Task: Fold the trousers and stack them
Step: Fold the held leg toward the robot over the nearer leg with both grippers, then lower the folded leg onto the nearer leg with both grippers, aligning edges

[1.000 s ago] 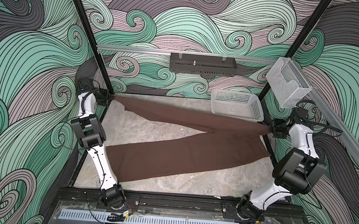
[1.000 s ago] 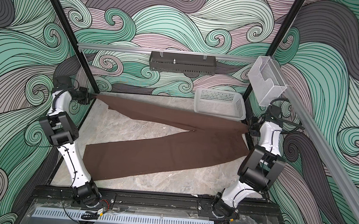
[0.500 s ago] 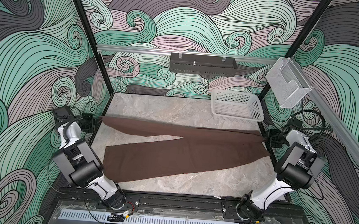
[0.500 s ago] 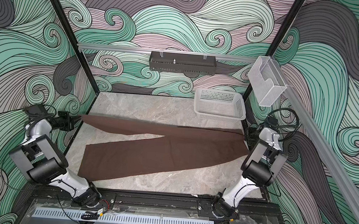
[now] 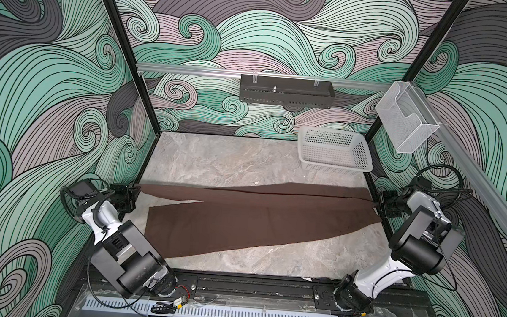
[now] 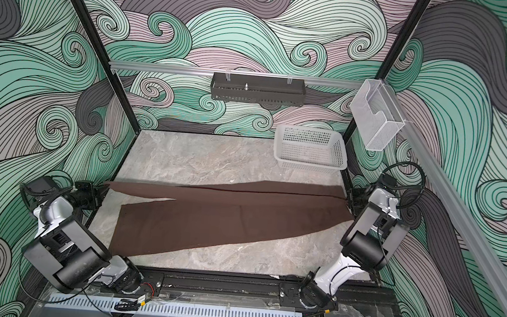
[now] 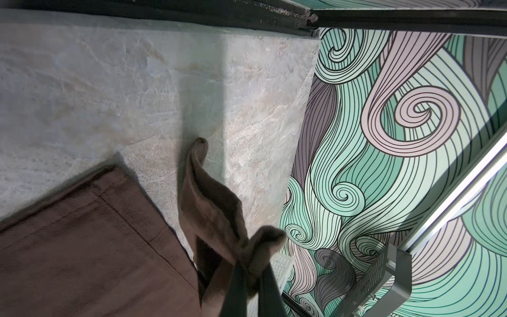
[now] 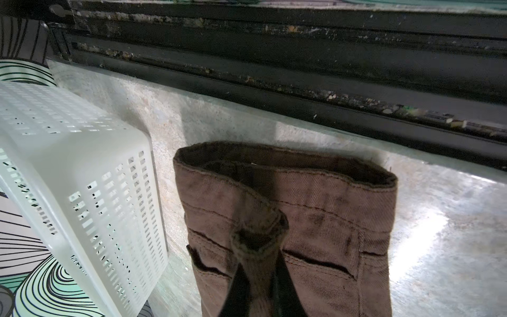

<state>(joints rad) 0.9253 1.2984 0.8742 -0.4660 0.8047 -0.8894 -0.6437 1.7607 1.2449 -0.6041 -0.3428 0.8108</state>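
Note:
I should bring the far leg's hem toward the near leg (image 5: 157, 227) with my left gripper while my right gripper holds the waistband, because a gap (image 5: 162, 202) separates that hem from the near leg.
The dark brown trousers (image 5: 256, 221) (image 6: 225, 222) lie stretched across the grey table in both top views, waist at the right and legs running left. The far leg is pulled taut and nearly meets the near leg. My left gripper (image 5: 136, 191) (image 6: 104, 186) is at the table's left edge, shut on the far leg's hem. The left wrist view shows this gripper (image 7: 252, 264) with bunched cloth (image 7: 211, 208) pinched in it. At the right edge, my right gripper (image 5: 377, 204) (image 6: 348, 200) is shut on the waistband. In the right wrist view this gripper (image 8: 259, 263) pinches a fold of the waistband (image 8: 258, 233).
A white mesh basket (image 5: 334, 151) (image 6: 310, 151) (image 8: 68, 164) stands at the back right, just behind the waist. A black tray (image 5: 285, 92) hangs on the rear rail. A clear box (image 5: 406, 121) hangs on the right post. The black frame rail (image 8: 274, 68) borders the table.
My right arm has mostly lowered with the waist, and my left arm has drawn back toward the front, carrying the far leg's hem from the back left of the table down toward the near leg. Both grips stay shut.

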